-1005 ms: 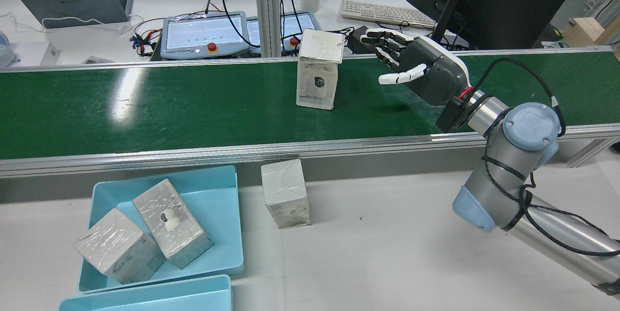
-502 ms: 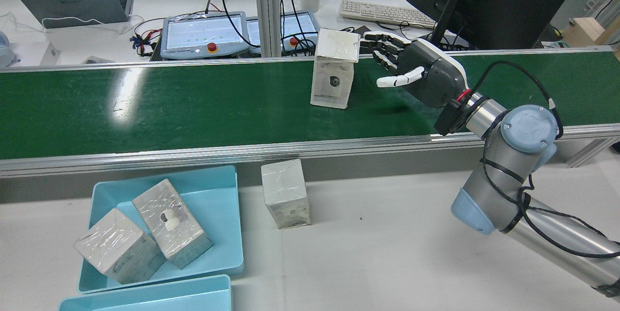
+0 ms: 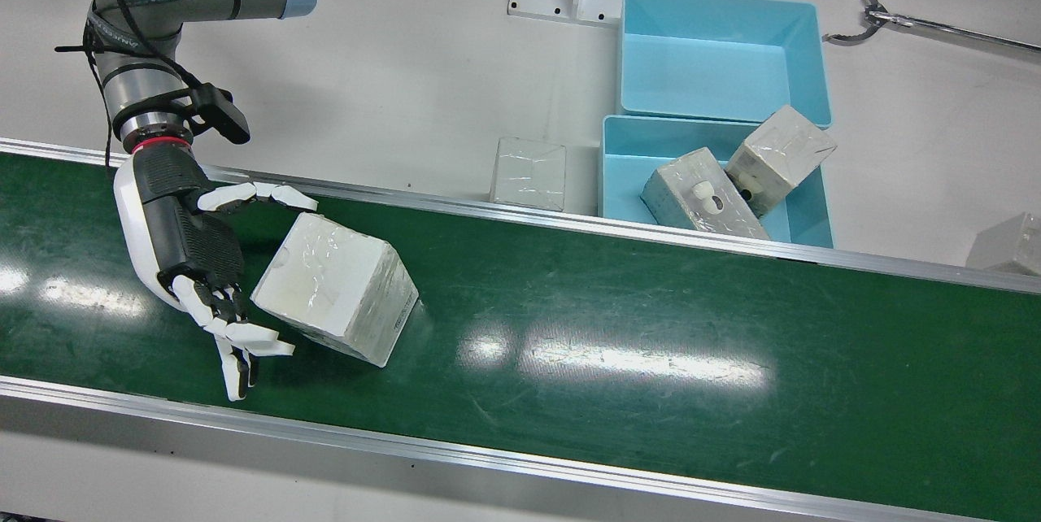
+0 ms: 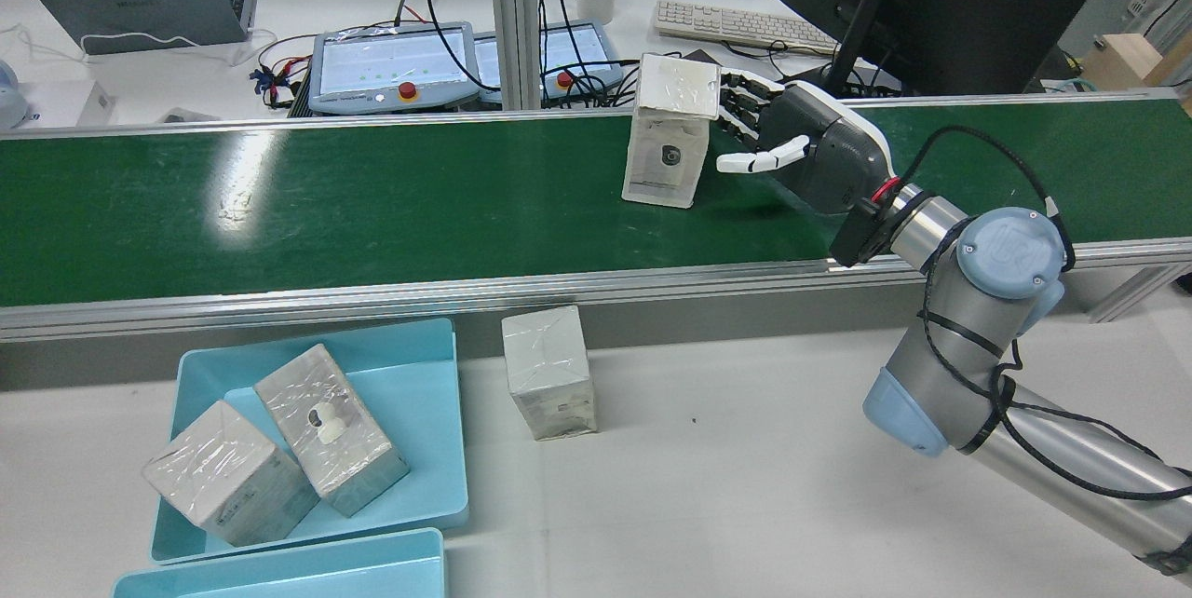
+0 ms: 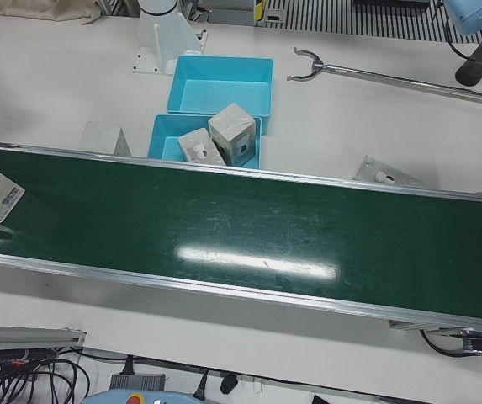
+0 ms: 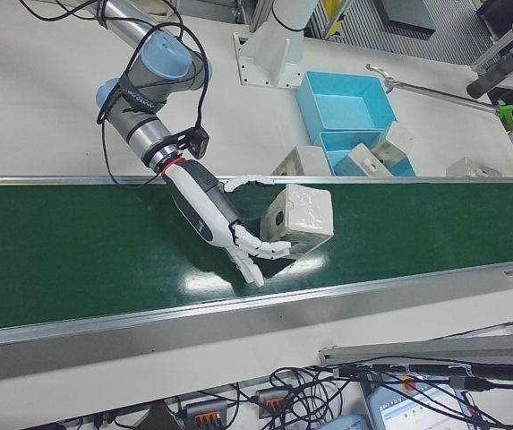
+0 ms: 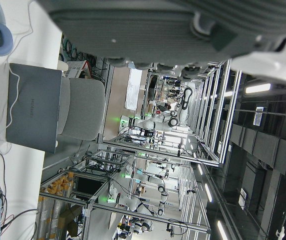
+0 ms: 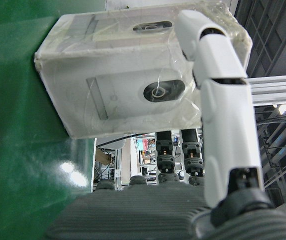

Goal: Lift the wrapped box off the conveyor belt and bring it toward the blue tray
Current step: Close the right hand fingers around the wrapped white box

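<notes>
The blue tray is already crowded with tilted boxes [image 3: 738, 177], so the upright wrapped white box [image 3: 337, 286] will fall onto its side over them when the robot lets go of it.
The wrapped box [image 3: 333, 298] stands on the green conveyor belt [image 3: 651, 319], seen from behind as an upright white carton [image 4: 669, 132]. My right hand [image 3: 195, 254] is open right beside it. Its fingers [image 4: 736, 100] reach along the box's far side and the thumb points at the near side. The right hand view shows the box [image 8: 128, 85] close before the palm, with a finger [image 8: 222, 125] lying across its edge. The blue tray [image 4: 419, 393] sits on the white table below the belt and holds two wrapped boxes. Only a dark part of my left hand [image 7: 157, 25] shows.
A second blue tray [image 3: 716, 50] lies behind the first. Another wrapped box [image 4: 549, 374] stands on the table beside the tray, close to the belt rail. One more box [image 3: 1008, 241] and a long grabber tool [image 3: 862, 10] lie at the table's far side.
The box has travelled along the belt toward my right hand. The hand has shifted slightly toward it, so its fingers now flank the box.
</notes>
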Controlling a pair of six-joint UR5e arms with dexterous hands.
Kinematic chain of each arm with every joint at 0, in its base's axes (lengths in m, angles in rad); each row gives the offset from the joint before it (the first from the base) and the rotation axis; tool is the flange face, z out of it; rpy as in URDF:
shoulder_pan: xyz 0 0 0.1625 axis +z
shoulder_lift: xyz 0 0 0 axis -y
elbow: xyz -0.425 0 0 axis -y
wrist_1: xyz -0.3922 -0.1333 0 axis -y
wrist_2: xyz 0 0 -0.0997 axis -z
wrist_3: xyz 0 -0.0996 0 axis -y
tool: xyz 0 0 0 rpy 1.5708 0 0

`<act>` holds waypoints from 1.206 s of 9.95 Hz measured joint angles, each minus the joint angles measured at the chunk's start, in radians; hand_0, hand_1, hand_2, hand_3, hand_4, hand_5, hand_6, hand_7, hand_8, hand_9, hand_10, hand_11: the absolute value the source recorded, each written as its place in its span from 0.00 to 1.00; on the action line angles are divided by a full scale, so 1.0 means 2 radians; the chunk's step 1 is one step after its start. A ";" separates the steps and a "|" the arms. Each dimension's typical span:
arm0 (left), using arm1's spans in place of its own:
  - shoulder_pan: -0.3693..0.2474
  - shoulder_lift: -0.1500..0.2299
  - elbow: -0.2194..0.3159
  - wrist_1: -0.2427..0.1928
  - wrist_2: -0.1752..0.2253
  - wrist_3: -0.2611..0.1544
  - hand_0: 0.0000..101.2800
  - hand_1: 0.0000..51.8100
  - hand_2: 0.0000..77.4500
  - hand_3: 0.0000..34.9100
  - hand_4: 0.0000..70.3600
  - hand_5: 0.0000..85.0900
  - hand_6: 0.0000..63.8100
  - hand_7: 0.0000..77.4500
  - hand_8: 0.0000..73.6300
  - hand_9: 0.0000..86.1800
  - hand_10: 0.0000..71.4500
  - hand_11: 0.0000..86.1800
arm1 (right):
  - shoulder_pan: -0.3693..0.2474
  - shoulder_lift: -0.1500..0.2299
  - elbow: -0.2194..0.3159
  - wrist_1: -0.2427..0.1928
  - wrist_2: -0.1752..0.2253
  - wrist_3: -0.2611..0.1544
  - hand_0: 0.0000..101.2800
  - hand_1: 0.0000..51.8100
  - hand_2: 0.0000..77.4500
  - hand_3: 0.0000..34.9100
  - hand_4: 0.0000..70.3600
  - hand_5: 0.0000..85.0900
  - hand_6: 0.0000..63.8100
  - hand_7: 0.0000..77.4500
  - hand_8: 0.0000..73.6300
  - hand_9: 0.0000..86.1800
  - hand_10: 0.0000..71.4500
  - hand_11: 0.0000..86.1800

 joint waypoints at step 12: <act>0.000 0.000 0.000 0.000 0.000 0.000 0.00 0.00 0.01 0.00 0.00 0.01 0.00 0.01 0.01 0.00 0.01 0.01 | -0.009 0.006 -0.001 -0.001 0.014 -0.001 0.50 0.41 0.34 0.30 0.19 0.29 0.08 0.30 0.00 0.04 0.00 0.01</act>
